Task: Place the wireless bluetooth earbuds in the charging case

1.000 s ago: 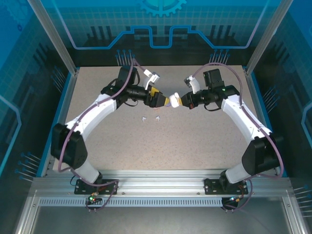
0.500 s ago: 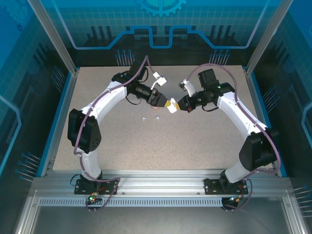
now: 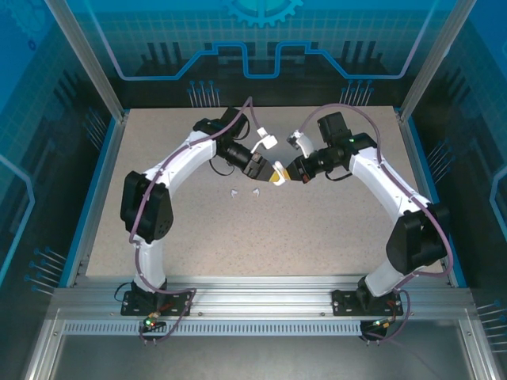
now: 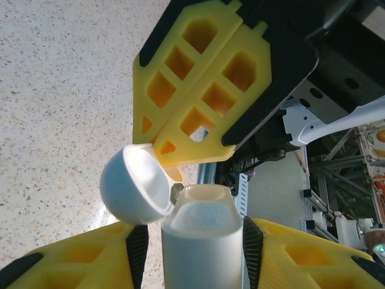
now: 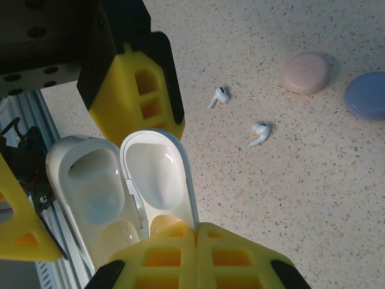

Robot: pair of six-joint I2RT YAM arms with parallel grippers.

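Note:
My right gripper has the open charging case [image 3: 279, 174] hanging between it and the earbuds, so my left gripper should pull the case aside before my right gripper takes the farther earbud [image 3: 234, 192].
The white charging case [image 3: 277, 176] hangs open between the two grippers above the table's middle. My left gripper [image 4: 195, 244] is shut on the case's body [image 4: 201, 241], with a black pad against each side. Its lid [image 4: 133, 185] stands swung open. My right gripper [image 5: 197, 227] is shut on the rim of the lid [image 5: 157, 174], its yellow fingertips [image 4: 186, 141] meeting the lid's edge. The case's wells [image 5: 87, 180] look empty. Two white earbuds [image 5: 220, 96] [image 5: 260, 133] lie loose on the table, seen from above as small white specks [image 3: 234, 193] [image 3: 256, 191].
A closed pink case [image 5: 305, 73] and a closed purple case [image 5: 366, 95] rest on the speckled table [image 3: 333, 229] beyond the earbuds. Blue walls and metal posts ring the table, with an aluminium rail [image 3: 253, 305] along the near edge.
My left gripper has closed from wide open onto the case's body. Both arms have shifted, the left elbow swinging inward, and the case sits slightly lower between the grippers.

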